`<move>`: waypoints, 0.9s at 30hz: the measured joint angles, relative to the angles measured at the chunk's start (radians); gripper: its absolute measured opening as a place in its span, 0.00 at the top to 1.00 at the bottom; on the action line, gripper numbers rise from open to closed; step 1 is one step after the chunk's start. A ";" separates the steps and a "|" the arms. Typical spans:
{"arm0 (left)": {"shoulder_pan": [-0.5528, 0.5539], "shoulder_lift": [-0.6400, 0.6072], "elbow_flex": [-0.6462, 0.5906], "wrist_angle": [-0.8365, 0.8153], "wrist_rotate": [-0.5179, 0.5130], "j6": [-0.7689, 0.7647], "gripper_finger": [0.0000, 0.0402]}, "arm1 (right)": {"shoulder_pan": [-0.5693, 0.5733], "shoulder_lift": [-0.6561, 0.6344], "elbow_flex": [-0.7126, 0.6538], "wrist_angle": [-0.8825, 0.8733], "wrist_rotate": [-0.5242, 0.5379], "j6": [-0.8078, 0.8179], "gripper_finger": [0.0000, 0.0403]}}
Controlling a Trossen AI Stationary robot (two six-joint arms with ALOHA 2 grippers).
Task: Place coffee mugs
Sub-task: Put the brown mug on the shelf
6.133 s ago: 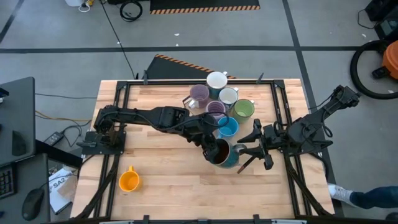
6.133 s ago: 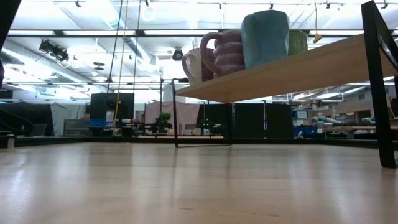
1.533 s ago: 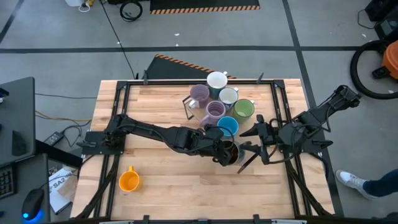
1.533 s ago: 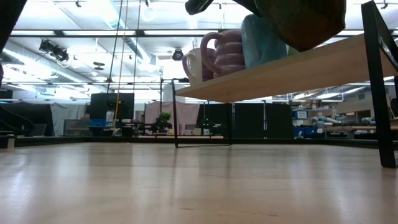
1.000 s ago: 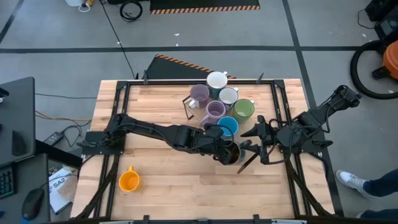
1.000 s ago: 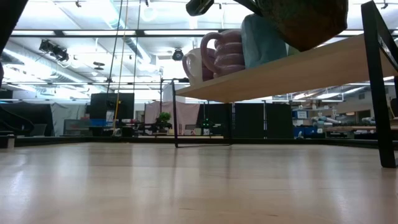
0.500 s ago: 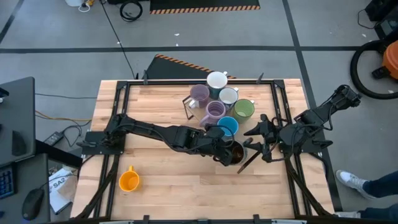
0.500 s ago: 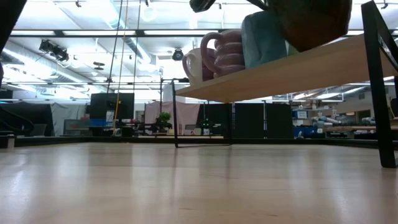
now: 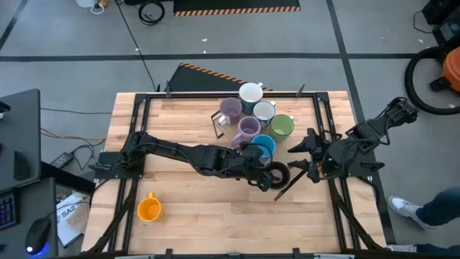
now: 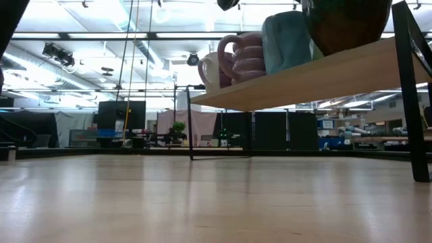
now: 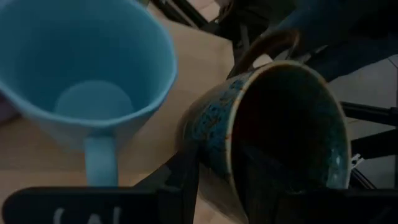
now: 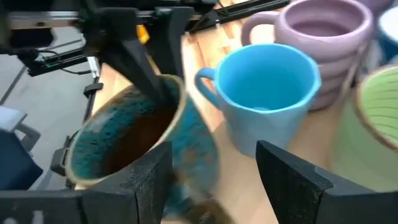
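My right gripper should move over the dark mug (image 9: 279, 175) and set it upright on the shelf (image 12: 239, 167) next to the blue mug, because the dark mug is leaning while my left gripper holds it by its rim.
The dark mug (image 9: 278, 177), speckled blue outside and brown inside (image 11: 273, 137), stands at the near end of a cluster of mugs on a raised wooden shelf (image 10: 304, 74). My left gripper (image 9: 269, 175) is shut on it. Behind it are a blue mug (image 9: 264, 147), two lavender mugs (image 9: 249, 127), two white mugs (image 9: 251, 93) and a green mug (image 9: 282, 126). An orange mug (image 9: 149, 208) stands alone on the table's near left. My right gripper (image 9: 293, 158) is open just right of the dark mug, touching nothing. My left gripper has the dark mug's wall at the rim (image 11: 229, 163) between its fingers, one finger (image 12: 155, 87) inside the mug and one outside. The fingers slant down from the table's left. The mug leans a little, and its base (image 10: 337, 50) meets the shelf top.
The shelf's black frame legs (image 10: 413, 101) stand on the table. The blue mug (image 12: 264, 93) is close beside the dark mug. The wood in front of the shelf (image 9: 215, 216) is bare apart from the orange mug. A person's shoe and leg (image 9: 420, 212) show on the floor at right.
My left gripper has tipped its wrist, and the dark mug has shifted a little toward the table's right and come more upright, its base down at the shelf. My right gripper has drawn back toward the table's right edge, still open.
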 joint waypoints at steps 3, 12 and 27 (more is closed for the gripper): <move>0.000 -0.002 0.000 0.013 -0.015 0.028 0.74 | -0.001 -0.019 0.000 -0.039 0.005 -0.001 0.41; -0.001 -0.004 0.000 0.028 -0.041 0.032 0.74 | -0.002 -0.065 -0.001 -0.086 0.004 -0.001 0.41; 0.001 -0.004 0.000 0.032 -0.078 0.059 0.74 | -0.002 -0.010 -0.001 0.064 -0.082 -0.075 0.41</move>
